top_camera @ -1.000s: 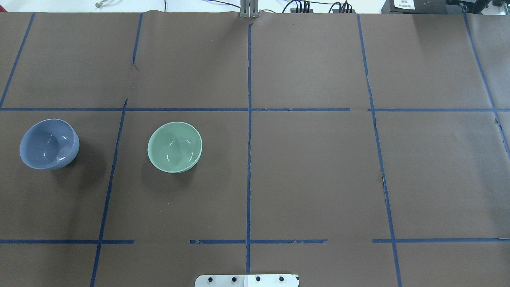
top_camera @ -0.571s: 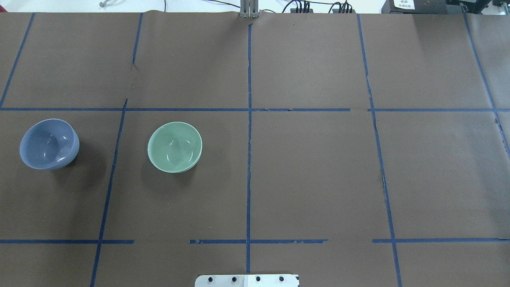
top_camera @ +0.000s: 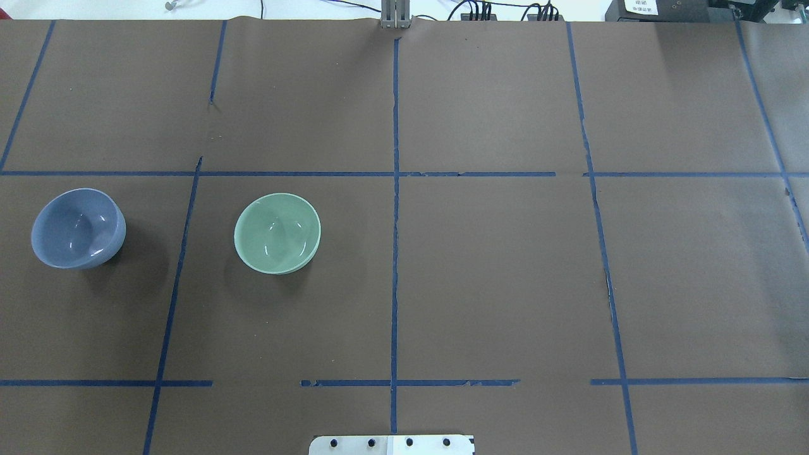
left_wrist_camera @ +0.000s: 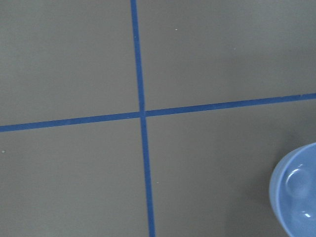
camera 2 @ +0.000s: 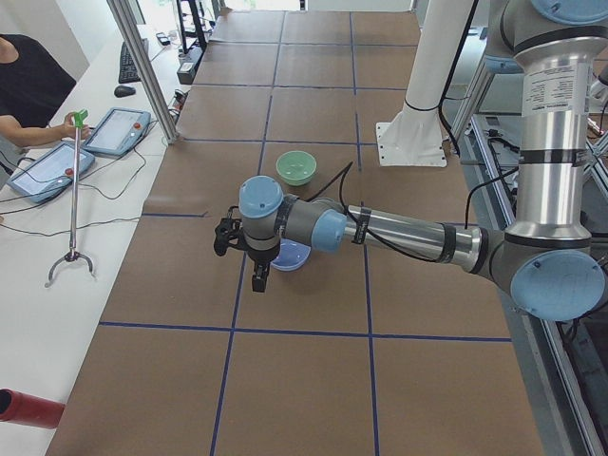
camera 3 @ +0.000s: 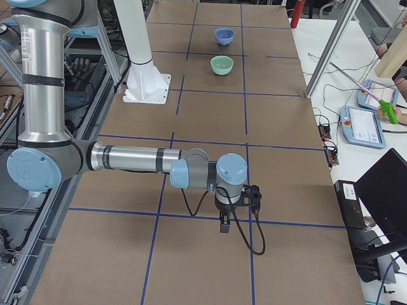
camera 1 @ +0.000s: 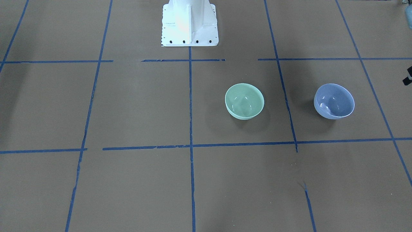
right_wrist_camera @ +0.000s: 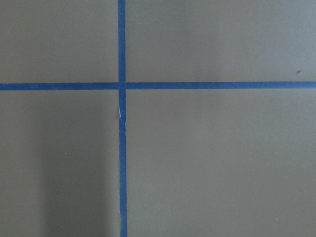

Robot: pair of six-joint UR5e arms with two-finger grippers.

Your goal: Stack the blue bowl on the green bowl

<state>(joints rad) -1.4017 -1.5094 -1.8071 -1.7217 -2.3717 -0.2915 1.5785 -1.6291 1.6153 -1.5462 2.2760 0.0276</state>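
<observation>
The blue bowl (camera 1: 334, 101) will sit deep inside the green bowl when I lower it, because the green bowl's empty, wide opening (camera 1: 245, 101) matches its shape.
The blue bowl (top_camera: 78, 228) stands upright on the brown table at the far left of the overhead view. The green bowl (top_camera: 277, 232) stands upright a bowl's width or more to its right, apart from it. Both are empty, and both show in the front view: blue bowl (camera 1: 334, 101), green bowl (camera 1: 244, 101). My left gripper (camera 2: 258, 276) hangs above the table just beside the blue bowl (camera 2: 291, 255), whose edge shows in the left wrist view (left_wrist_camera: 296, 195). My right gripper (camera 3: 224, 223) hangs far from both bowls. I cannot tell whether either gripper is open or shut.
The white robot base (camera 1: 189, 22) stands at the table's near middle edge. Blue tape lines (top_camera: 395, 208) divide the table into squares. An operator with a grabber stick (camera 2: 74, 190) and tablets sits at the side bench.
The bowls have not moved. A small grey tool end beyond the table's far edge has shifted slightly to the right.
</observation>
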